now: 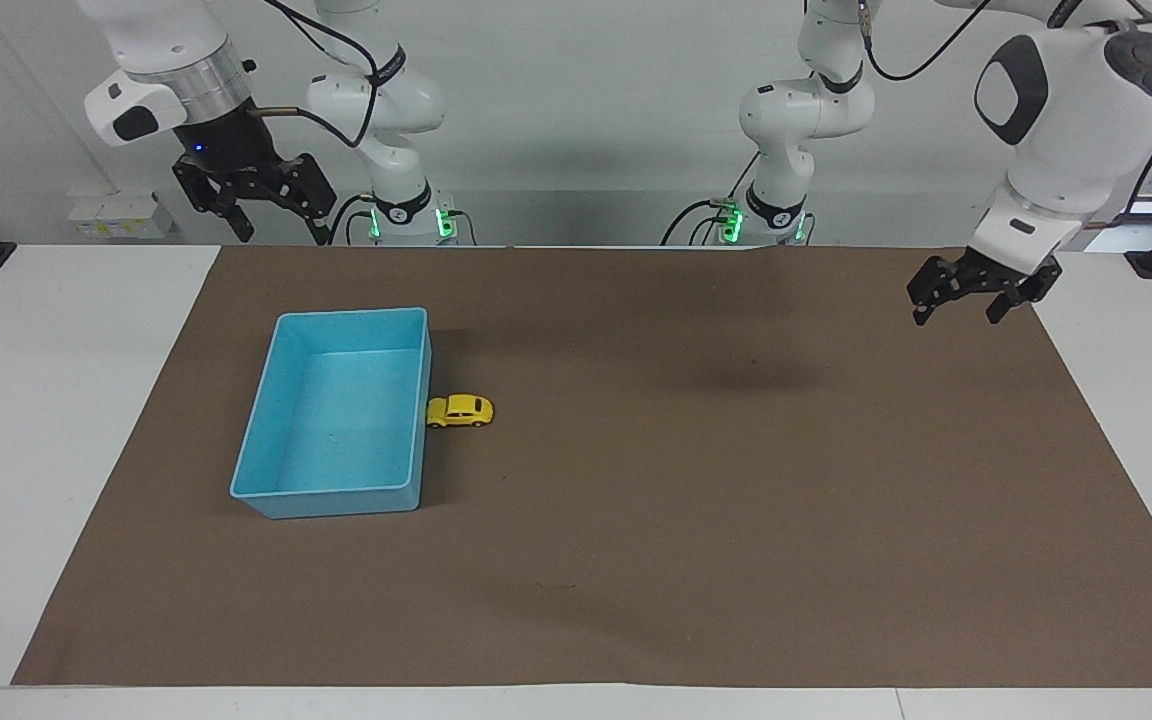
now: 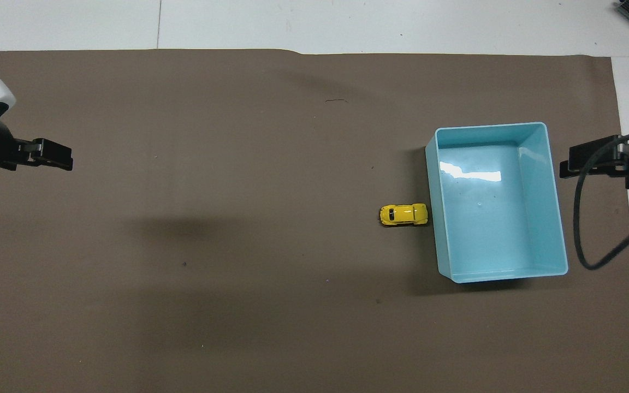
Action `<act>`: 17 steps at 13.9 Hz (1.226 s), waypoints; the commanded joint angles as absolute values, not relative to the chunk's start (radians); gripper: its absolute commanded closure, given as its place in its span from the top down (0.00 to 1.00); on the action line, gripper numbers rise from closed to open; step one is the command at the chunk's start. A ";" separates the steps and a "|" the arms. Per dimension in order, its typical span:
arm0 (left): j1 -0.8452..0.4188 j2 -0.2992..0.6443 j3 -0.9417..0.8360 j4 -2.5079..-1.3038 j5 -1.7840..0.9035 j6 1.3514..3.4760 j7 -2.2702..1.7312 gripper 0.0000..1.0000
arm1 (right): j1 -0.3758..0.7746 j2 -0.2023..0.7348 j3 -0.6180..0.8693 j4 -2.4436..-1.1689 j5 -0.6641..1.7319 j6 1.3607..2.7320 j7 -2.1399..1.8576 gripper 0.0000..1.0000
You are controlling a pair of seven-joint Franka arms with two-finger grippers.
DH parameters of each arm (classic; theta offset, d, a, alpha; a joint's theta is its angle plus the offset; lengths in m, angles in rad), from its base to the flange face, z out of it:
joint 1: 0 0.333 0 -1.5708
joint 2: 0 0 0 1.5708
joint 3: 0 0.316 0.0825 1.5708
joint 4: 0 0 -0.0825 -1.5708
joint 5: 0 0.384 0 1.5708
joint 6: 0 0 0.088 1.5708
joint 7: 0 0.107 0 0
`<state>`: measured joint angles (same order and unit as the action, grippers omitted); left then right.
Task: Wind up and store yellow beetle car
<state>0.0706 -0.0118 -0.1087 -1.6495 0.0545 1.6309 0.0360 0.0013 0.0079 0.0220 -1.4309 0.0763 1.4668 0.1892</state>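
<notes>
I can see that the yellow beetle car's nose (image 2: pixel 423 214) is resting against the blue bin's side, far from my left gripper, so I should use my right gripper to lift the car into the bin (image 2: pixel 489 213).
The yellow beetle car (image 1: pixel 459 411) (image 2: pixel 403 214) stands on its wheels on the brown mat, nose against the outer side wall of the blue bin (image 1: pixel 336 315) (image 2: pixel 489 125). The bin has nothing in it. My left gripper (image 1: pixel 971 295) (image 2: pixel 60 160) hangs open and holds nothing, raised over the mat's edge at the left arm's end, well away from the car. Up in the air over the table's right arm's end, beside the bin, my right gripper (image 1: pixel 281 225) (image 2: pixel 568 164) waits open with nothing in it.
The brown mat (image 1: pixel 636 560) (image 2: pixel 238 305) covers most of the white table (image 1: pixel 56 400). A black cable (image 2: pixel 593 240) loops down from the right gripper beside the bin.
</notes>
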 commanded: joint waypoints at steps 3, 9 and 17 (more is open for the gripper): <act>0.067 -0.014 -0.104 -1.560 0.025 1.525 0.066 1.00 | -0.005 0.005 0.021 -1.428 0.104 1.462 0.207 1.00; 0.071 -0.014 -0.101 -1.557 0.023 1.516 0.057 1.00 | -0.014 -0.002 0.018 -1.430 0.101 1.428 0.207 1.00; 0.071 -0.014 -0.097 -1.557 0.021 1.516 0.055 1.00 | 0.000 -0.061 0.043 -1.503 0.069 1.437 -0.196 1.00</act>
